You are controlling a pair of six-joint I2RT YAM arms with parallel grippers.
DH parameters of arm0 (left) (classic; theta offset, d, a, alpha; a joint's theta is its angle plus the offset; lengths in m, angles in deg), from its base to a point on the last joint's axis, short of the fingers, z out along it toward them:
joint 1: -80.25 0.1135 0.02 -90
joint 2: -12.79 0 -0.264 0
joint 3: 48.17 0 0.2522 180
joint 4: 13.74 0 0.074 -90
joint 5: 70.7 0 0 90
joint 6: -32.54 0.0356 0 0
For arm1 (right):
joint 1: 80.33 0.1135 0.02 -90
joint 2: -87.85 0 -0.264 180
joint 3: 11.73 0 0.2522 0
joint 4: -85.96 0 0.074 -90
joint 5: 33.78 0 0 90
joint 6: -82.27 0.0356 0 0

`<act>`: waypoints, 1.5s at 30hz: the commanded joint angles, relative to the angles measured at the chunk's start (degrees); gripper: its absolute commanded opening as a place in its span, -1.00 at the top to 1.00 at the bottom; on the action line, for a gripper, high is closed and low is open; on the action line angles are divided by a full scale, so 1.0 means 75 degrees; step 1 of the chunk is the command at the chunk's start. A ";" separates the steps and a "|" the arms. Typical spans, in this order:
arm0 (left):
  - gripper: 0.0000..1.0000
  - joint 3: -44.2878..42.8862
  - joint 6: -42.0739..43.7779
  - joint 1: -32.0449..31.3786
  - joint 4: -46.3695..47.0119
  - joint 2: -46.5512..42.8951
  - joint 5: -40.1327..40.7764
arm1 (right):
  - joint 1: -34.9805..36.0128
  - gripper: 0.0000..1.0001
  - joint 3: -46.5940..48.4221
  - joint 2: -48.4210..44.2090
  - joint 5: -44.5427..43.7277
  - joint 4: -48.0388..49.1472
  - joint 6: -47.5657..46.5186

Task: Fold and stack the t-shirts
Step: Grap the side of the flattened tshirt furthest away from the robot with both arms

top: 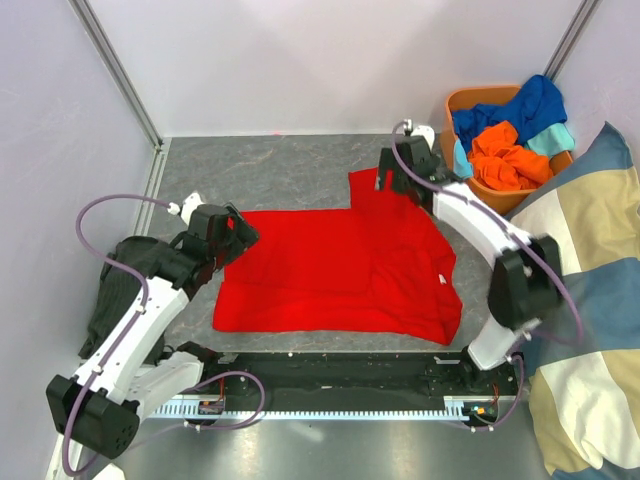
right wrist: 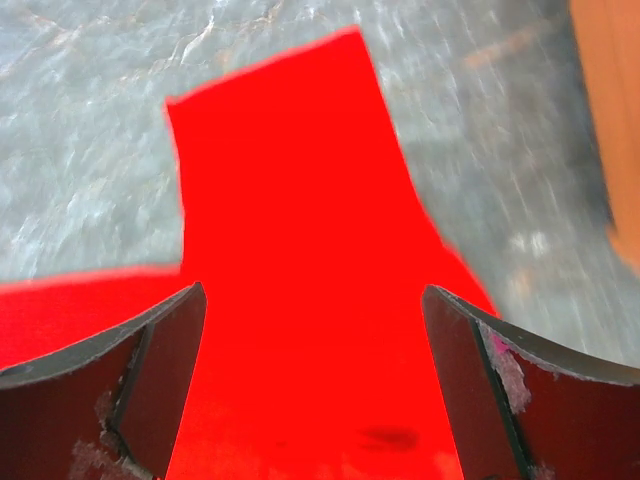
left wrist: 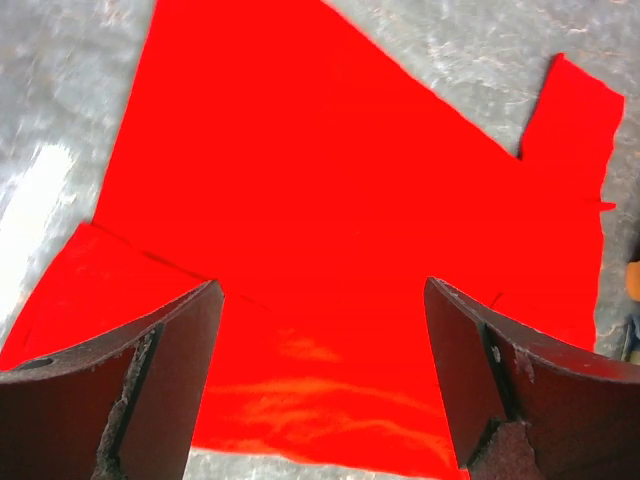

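My right gripper should go next, because the far sleeve (right wrist: 285, 135) lies flat and its basket-side corner is clear of the basket. It should move now toward that corner (right wrist: 354, 42) and close there.
A red t-shirt (top: 340, 265) lies spread flat on the grey table, one sleeve (top: 368, 190) pointing to the far side. My left gripper (top: 240, 235) is open and empty at the shirt's left edge; in the left wrist view (left wrist: 322, 300) the red fabric (left wrist: 300, 150) lies under the spread jaws. My right gripper (top: 385, 180) is open and empty over the far sleeve, which fills the gap between the jaws in the right wrist view (right wrist: 314, 300). Royal blue (top: 525, 105), orange (top: 505, 160) and light teal (top: 555, 138) shirts lie bunched in a basket.
The orange basket (top: 460, 105) stands at the back right. A big blue-and-beige checked cushion (top: 590, 300) fills the right side. A dark cloth (top: 105, 300) lies by the left arm. White walls close the back and left.
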 commanded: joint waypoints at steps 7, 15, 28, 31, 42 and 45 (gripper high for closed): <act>-0.79 0.0634 0.0530 0.0036 0.0359 -0.0299 -0.0450 | -0.1306 -0.96 0.3493 0.4360 0.1457 0.0584 -0.1414; -0.79 0.0986 0.0424 0.0036 0.0371 -0.0534 -0.0509 | -0.1787 -0.96 0.4374 0.5066 0.2277 0.0747 -0.1509; -0.79 0.1068 0.0413 0.0036 0.0371 -0.0616 -0.0509 | -0.1986 -0.96 0.5757 0.6554 0.3695 0.0103 -0.1450; -0.79 0.1173 0.0355 0.0036 0.0347 -0.0698 -0.0532 | -0.1986 -0.97 0.5792 0.6648 0.3848 0.0068 -0.1415; -0.79 0.1232 0.0307 0.0036 0.0265 -0.0839 -0.0544 | -0.1975 -0.57 0.6085 0.6917 0.4001 -0.0096 -0.1368; -0.79 0.1255 0.0296 0.0036 0.0207 -0.0874 -0.0509 | -0.1974 -0.42 0.6191 0.7023 0.4094 -0.0190 -0.1298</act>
